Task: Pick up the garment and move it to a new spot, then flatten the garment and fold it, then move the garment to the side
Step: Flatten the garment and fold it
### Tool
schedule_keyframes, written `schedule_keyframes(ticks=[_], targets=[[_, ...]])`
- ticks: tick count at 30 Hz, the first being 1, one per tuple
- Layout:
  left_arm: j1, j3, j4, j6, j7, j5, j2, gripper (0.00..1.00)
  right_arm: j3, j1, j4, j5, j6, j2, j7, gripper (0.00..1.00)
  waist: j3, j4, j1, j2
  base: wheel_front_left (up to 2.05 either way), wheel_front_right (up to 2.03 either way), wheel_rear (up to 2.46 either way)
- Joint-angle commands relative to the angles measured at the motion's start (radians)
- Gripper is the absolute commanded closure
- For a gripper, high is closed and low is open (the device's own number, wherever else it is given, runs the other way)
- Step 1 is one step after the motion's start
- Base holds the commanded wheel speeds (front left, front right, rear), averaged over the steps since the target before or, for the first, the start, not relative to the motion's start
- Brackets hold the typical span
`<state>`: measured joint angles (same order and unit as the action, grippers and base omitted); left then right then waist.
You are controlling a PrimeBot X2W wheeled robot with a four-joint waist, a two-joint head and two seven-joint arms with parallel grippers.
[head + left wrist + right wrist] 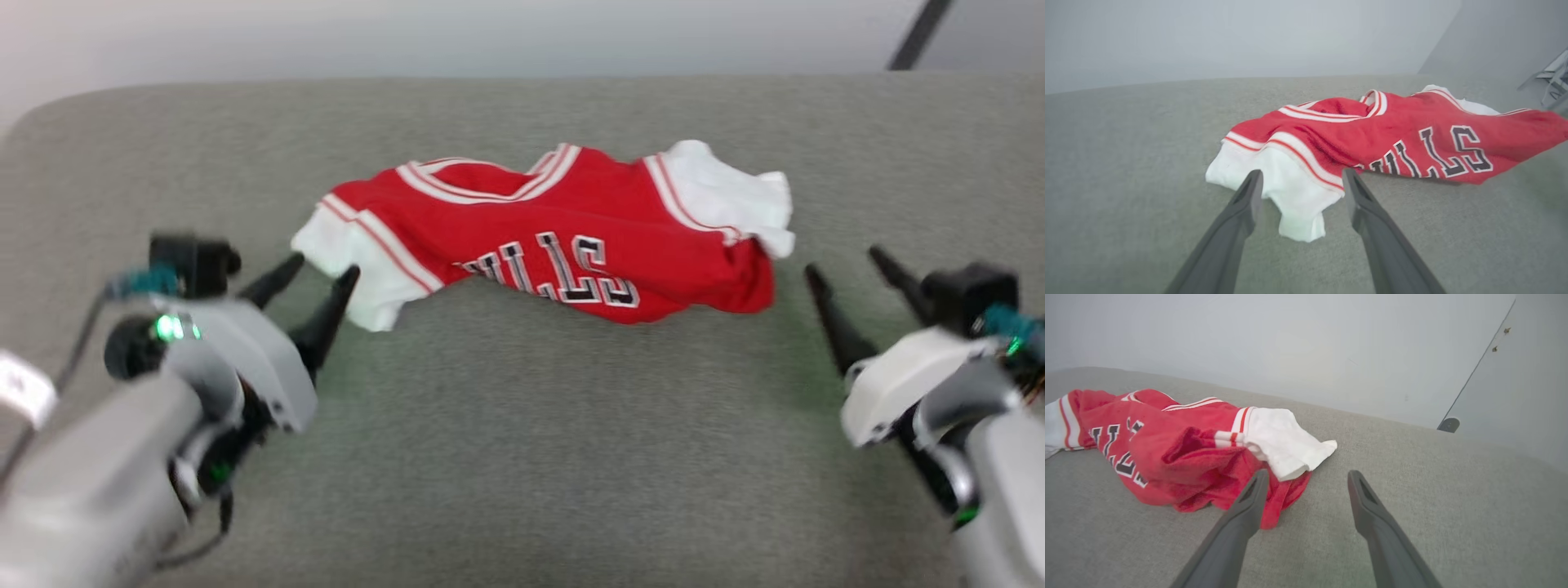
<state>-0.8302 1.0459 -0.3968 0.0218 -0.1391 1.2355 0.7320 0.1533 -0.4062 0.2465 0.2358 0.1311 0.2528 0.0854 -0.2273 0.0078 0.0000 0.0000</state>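
I expect the garment's tucked body [676, 266] to unfold to full length when I lift it, since the black block letters [558, 271] curl under at the garment's lower fold.
The garment [563, 233], a red jersey with white sleeves and black block letters, lies crumpled across the middle of the grey padded surface [522, 457], lower hem folded under. My left gripper [322, 268] stands open just beside its white left sleeve [1286, 196], nothing between the fingers. My right gripper [845, 263] is open too, a short way right of the jersey's red lower corner [1237, 486], apart from it. In the right wrist view the other white sleeve [1282, 447] lies on top of bunched red cloth.
The grey padded surface extends widely in front of and around the jersey. A pale wall [490, 33] rises behind its far edge. A dark slanted bar [918, 33] shows at the upper right.
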Motion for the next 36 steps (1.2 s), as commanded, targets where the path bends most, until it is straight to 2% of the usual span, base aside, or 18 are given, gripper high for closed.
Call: schedule_keyframes(ticks=[1, 3, 6, 9, 12, 18, 23, 25, 36], targets=[[0.037, -0.002, 0.016, 0.016, -0.047, -0.017, -0.006, 0.00, 0.010, -0.027, -0.007, 0.014, -0.001, 0.034, 0.035, 0.00, -0.001, 0.077, 0.0000, 0.0000, 0.00, 0.00, 0.00], [0.090, -0.025, 0.038, 0.045, -0.099, -0.024, -0.016, 0.00, 0.032, -0.067, -0.011, 0.051, -0.001, 0.086, 0.102, 0.00, -0.009, 0.107, 0.0000, 0.0000, 0.00, 0.00, 0.00], [0.161, -0.076, 0.071, 0.077, -0.124, -0.061, -0.037, 0.00, 0.059, -0.135, -0.004, 0.106, -0.001, 0.170, 0.207, 0.00, -0.030, 0.154, 0.0000, 0.0000, 0.00, 0.00, 0.00], [0.237, -0.223, 0.124, 0.110, -0.126, -0.155, -0.075, 0.00, 0.103, -0.222, 0.021, 0.170, -0.001, 0.247, 0.307, 0.00, -0.063, 0.192, 0.0000, 0.0000, 0.00, 0.00, 0.00], [0.323, -0.350, 0.177, 0.119, -0.125, -0.268, -0.120, 0.00, 0.141, -0.315, 0.072, 0.222, -0.001, 0.314, 0.399, 0.00, -0.101, 0.227, 0.0000, 0.0000, 0.00, 0.00, 0.00], [0.428, -0.535, 0.238, 0.071, -0.125, -0.437, -0.202, 0.00, 0.244, -0.488, 0.187, 0.280, -0.001, 0.403, 0.516, 0.00, -0.187, 0.290, 0.0000, 0.0000, 0.00, 0.00, 0.00], [0.448, -0.628, 0.240, 0.010, -0.125, -0.521, -0.256, 0.00, 0.363, -0.580, 0.231, 0.363, -0.001, 0.459, 0.565, 0.00, -0.239, 0.328, 0.0000, 0.0000, 0.00, 0.00, 0.00], [0.450, -0.643, 0.236, 0.000, -0.125, -0.535, -0.264, 0.00, 0.381, -0.595, 0.237, 0.376, -0.001, 0.468, 0.568, 0.00, -0.247, 0.333, 0.0000, 0.0000, 0.00, 0.00, 0.00], [0.462, -0.770, 0.219, -0.085, -0.125, -0.632, -0.338, 0.00, 0.617, -0.671, 0.293, 0.483, 0.000, 0.502, 0.571, 0.00, -0.281, 0.337, 0.0000, 0.0000, 0.00, 0.00, 0.00]])
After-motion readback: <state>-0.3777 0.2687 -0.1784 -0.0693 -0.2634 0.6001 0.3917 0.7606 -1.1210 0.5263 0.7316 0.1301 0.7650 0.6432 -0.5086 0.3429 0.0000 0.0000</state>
